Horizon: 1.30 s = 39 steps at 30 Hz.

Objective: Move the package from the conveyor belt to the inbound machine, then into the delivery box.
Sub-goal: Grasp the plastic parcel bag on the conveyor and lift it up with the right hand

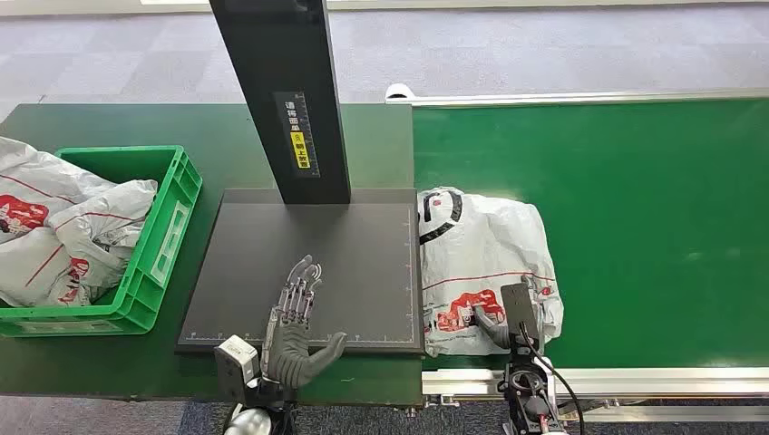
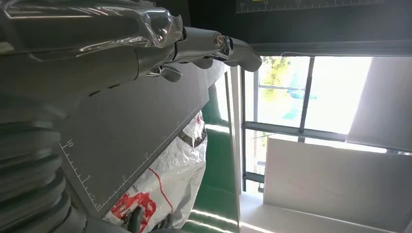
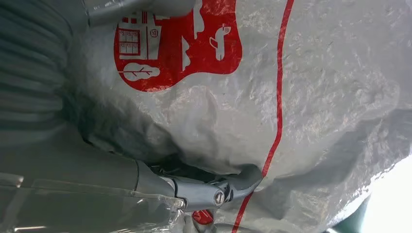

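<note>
I expect the package (image 1: 488,272) to crease deeply at my grip and bulge around it when I carry it, because the plastic is slack and wrinkled (image 1: 508,234).
The package (image 1: 481,254) is a crinkled grey plastic bag with red print, lying on the green conveyor belt (image 1: 635,199) right beside the inbound machine's black platform (image 1: 272,254). My right hand (image 1: 508,322) is at the bag's near edge. In the right wrist view its thumb (image 3: 141,7) and a finger (image 3: 233,187) press into the package (image 3: 316,97), and the plastic bulges between them. My left hand (image 1: 295,322) hovers flat over the platform's near edge with its fingers spread and holds nothing. The left wrist view shows those fingers (image 2: 233,48) above the platform, with the package (image 2: 165,184) beyond.
The machine's dark column (image 1: 286,91) rises from the back of the platform. A green crate (image 1: 168,236), the delivery box, stands at the left with several similar grey bags (image 1: 63,236) in it and spilling over its left side. The belt stretches bare to the right.
</note>
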Available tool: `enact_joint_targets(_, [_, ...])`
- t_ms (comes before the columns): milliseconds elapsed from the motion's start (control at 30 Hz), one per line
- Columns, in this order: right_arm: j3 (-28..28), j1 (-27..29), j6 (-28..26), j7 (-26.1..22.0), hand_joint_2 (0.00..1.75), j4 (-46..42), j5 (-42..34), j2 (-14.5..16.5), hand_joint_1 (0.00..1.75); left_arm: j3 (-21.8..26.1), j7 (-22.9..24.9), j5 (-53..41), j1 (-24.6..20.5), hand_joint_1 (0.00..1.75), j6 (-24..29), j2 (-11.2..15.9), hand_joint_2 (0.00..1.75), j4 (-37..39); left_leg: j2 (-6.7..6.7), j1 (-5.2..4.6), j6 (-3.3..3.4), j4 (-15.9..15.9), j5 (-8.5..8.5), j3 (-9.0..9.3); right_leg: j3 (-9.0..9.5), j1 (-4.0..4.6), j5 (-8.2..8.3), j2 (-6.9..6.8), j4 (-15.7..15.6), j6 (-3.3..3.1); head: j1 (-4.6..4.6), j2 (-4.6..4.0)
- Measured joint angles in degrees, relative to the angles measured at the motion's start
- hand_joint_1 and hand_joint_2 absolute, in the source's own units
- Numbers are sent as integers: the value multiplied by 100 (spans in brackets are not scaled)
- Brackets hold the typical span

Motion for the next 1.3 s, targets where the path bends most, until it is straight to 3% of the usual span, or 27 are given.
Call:
enact_joint_targets(400, [-29, -310, 448, -107, 175, 358, -21, 74, 175, -8, 0, 1, -84, 0, -5, 0, 175, 114, 4, 1, 0, 0, 0, 23, 22, 1, 4, 3, 0, -4, 0, 2])
enact_joint_targets(500, [-29, -327, 426, -374, 175, 373, -61, 121, 175, -7, 0, 2, -88, 0, -2, 3, 175, 121, 2, 1, 0, 0, 0, 20, 20, 1, 3, 3, 0, -4, 0, 2])
enact_joint_targets(633, [-29, -258, 89, -1124, 175, 185, -365, 243, 175, 3, 0, 11, -82, 0, 36, 13, 175, 111, -5, 1, 0, 0, 0, 9, 12, 1, 3, 0, 1, -4, 0, 1])
enact_joint_targets(700, [39, -110, -77, -1370, 175, -236, -638, 345, 175, 14, 0, 19, -72, 0, 44, 24, 175, 78, -15, 1, 0, 0, 1, 3, 9, 1, 2, -10, 1, -3, 1, 1])
enact_joint_targets(900, [675, 537, -347, -1425, 175, -2021, -1196, 542, 175, 86, 0, 31, -48, 0, 44, 66, 175, -70, -30, 0, 0, 0, 1, -8, 1, 0, -2, -28, 1, -1, -1, 2])
enact_joint_targets(1133, [2566, 1830, -1708, -1451, 175, -5307, -1160, 484, 175, 315, -2, 61, 22, 0, 67, 107, 175, -434, -39, 1, -3, -2, -2, -19, -8, 2, -11, -39, 1, -3, -1, 2])
enact_joint_targets(1233, [3161, 2018, -1665, -1447, 175, -6131, -1292, 423, 175, 379, -2, 50, 50, 0, 109, 118, 175, -596, -39, 1, -4, -2, -2, -20, -5, 2, -14, -40, 1, -5, 1, 2])
enact_joint_targets(1300, [3417, 1990, -1333, -1377, 175, -6320, -1511, 392, 175, 419, -2, 31, 56, 0, 149, 122, 175, -698, -36, 1, -4, -3, -2, -18, -1, 2, -13, -39, 1, -4, 1, 2])
